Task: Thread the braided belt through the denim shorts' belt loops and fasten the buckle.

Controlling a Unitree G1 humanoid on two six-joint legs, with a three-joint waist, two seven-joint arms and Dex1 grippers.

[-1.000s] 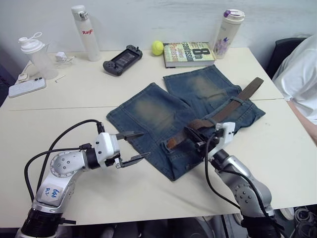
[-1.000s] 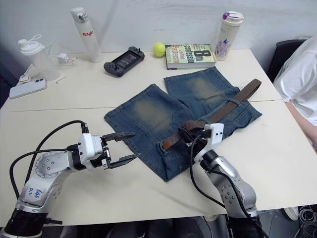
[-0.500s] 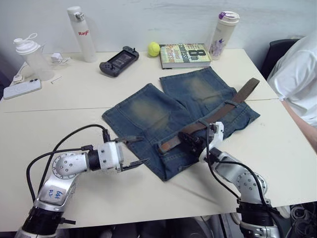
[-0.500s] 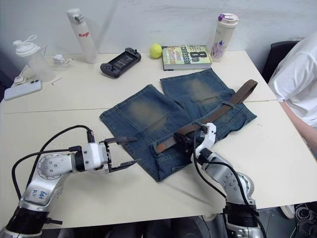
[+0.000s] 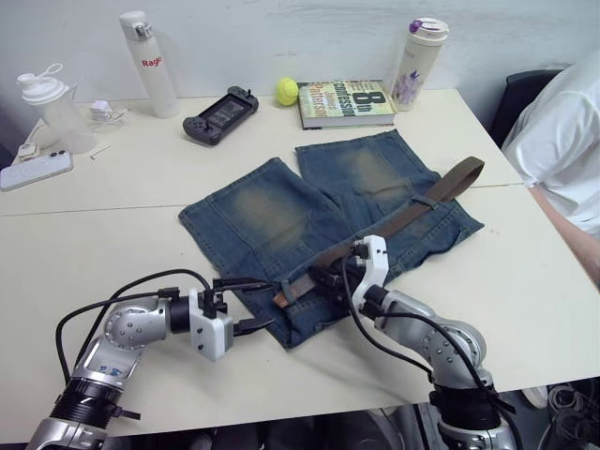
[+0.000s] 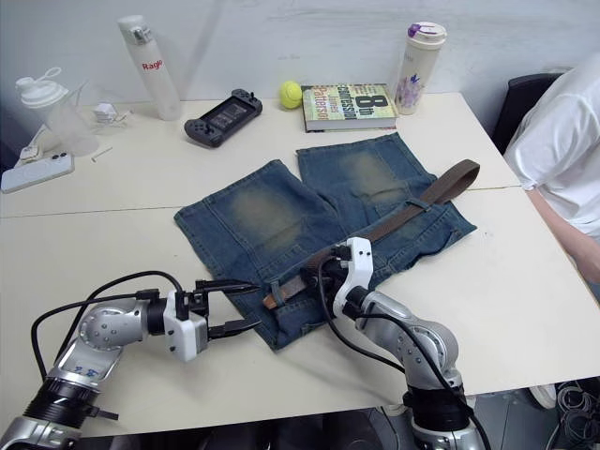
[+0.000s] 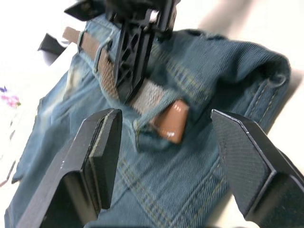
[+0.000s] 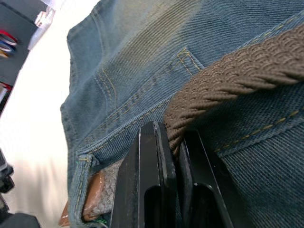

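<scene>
A bend [image 5: 472,167] arches past the waistband, so I expect the braided belt [image 5: 401,220] to slide through the loops and take up its slack when I pull the brown tip.
The denim shorts [image 5: 309,211] lie flat mid-table, waistband toward me. The braided belt [image 5: 412,208] runs along the waistband under a belt loop [image 5: 426,199]. Its brown leather tip [image 7: 171,121] pokes out of another loop near the waistband's left corner. My right gripper [image 5: 324,278] is shut on the belt just behind that tip, its fingers [image 8: 153,180] pinching the braid [image 8: 237,71]. My left gripper [image 5: 269,302] is open at the corner, one finger [image 7: 95,156] on each side of the tip and not touching it. The buckle is out of view.
Along the table's back stand a book [image 5: 345,101], a tennis ball [image 5: 286,90], a game controller [image 5: 220,114], a white bottle [image 5: 141,61], a tumbler [image 5: 412,52] and a shaker cup [image 5: 42,108]. A phone [image 5: 33,171] lies far left. A person's white sleeve [image 5: 562,141] is at the right edge.
The camera has shifted. My right gripper has slid left along the waistband with the belt, bringing the tip nearer the corner. My left gripper has moved in to the corner, still open.
</scene>
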